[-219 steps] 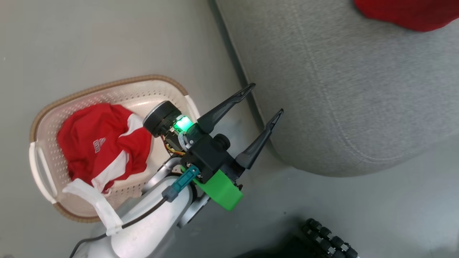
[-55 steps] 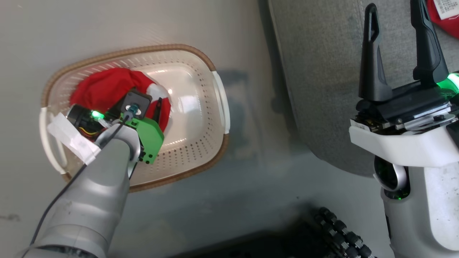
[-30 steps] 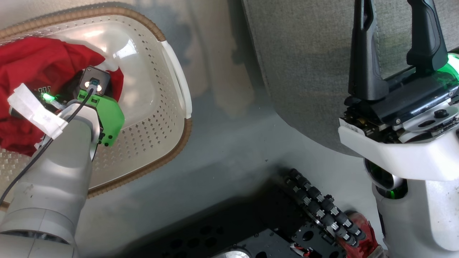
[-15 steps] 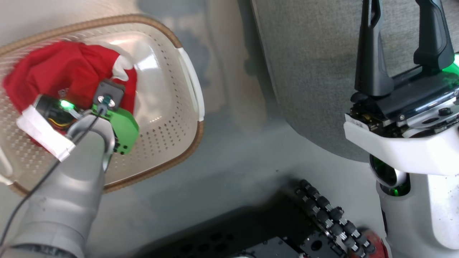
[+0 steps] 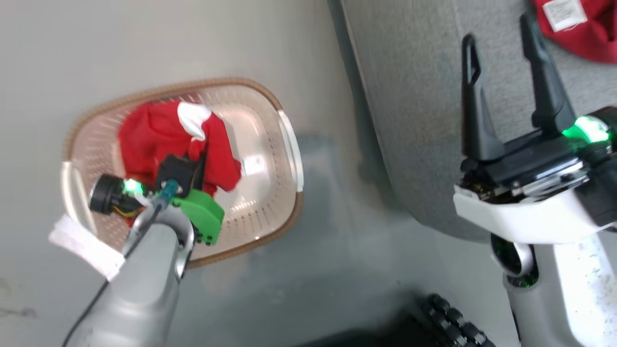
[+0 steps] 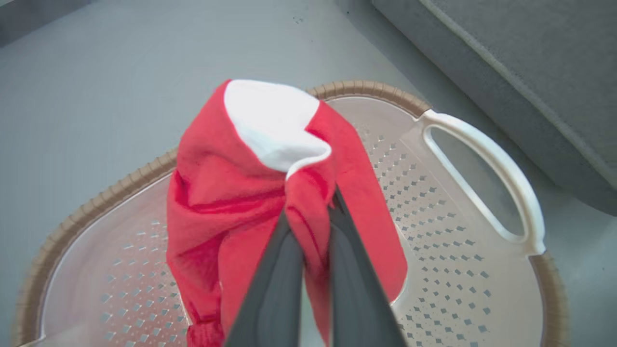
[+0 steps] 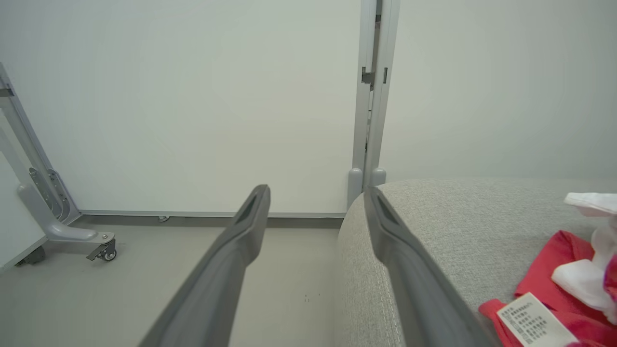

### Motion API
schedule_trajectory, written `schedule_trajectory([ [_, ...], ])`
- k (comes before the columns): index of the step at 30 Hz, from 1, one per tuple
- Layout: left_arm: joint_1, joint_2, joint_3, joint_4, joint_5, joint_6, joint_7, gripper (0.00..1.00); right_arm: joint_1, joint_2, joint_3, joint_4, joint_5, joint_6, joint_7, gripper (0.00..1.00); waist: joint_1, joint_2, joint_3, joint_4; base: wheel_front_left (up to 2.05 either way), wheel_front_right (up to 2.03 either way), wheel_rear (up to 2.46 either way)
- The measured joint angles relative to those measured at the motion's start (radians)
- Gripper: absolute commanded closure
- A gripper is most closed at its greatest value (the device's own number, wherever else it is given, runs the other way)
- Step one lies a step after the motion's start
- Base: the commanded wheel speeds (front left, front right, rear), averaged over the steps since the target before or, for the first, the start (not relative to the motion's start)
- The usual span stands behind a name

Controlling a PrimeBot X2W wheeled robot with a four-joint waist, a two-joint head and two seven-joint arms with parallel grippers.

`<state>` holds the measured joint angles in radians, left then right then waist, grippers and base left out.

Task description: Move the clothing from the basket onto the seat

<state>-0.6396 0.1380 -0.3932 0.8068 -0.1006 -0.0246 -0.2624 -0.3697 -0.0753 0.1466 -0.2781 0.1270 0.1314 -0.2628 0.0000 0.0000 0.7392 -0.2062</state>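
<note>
The basket's cream bottom (image 5: 258, 157) is in clear view beside the bunched red garment (image 5: 153, 134). I should expect the basket to be empty when I take that garment to the seat.
A red garment with a white panel (image 5: 178, 137) (image 6: 231, 193) hangs bunched over the cream basket (image 5: 270, 212) (image 6: 448, 250), lifted off its floor. My left gripper (image 5: 200, 166) (image 6: 311, 219) is shut on a fold of this clothing, its two dark fingers pinching the red cloth. A second red garment with a white label (image 5: 578, 24) (image 7: 554, 294) lies on the light-grey seat (image 5: 414, 96) (image 7: 458, 221). My right gripper (image 5: 501, 43) (image 7: 315, 193) stands open over the seat's near edge, nothing between its fingers.
The basket sits on grey floor (image 5: 144, 48) left of the seat. A white wall panel (image 7: 193, 96) with a wheeled frame foot (image 7: 72, 231) stands beyond the seat's end. The robot's dark base (image 5: 448, 323) lies at the bottom.
My left gripper went from open to shut on the red garment in the basket and has raised it. The head camera has shifted. My right gripper stays open.
</note>
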Motion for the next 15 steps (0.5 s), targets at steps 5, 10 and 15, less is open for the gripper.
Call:
schedule_trajectory([
  [5,0.093,-0.024,0.019,-0.100,-0.010,0.006,0.000,1.00,0.062,-0.009,0.012,0.039,0.000,0.000,0.000,0.00,0.0000,0.0000,-0.114,0.028,0.00,0.00,0.00],
  [10,0.202,-0.040,0.055,-0.210,-0.022,0.009,0.000,1.00,0.139,-0.016,0.028,0.086,0.002,0.000,0.000,0.00,0.0000,0.0000,-0.244,0.057,0.00,0.00,0.00],
  [15,0.288,-0.057,0.084,-0.318,-0.027,0.008,0.000,1.00,0.205,-0.022,0.037,0.120,0.007,0.000,0.000,0.00,0.0000,0.0000,-0.364,0.078,0.00,0.00,0.00],
])
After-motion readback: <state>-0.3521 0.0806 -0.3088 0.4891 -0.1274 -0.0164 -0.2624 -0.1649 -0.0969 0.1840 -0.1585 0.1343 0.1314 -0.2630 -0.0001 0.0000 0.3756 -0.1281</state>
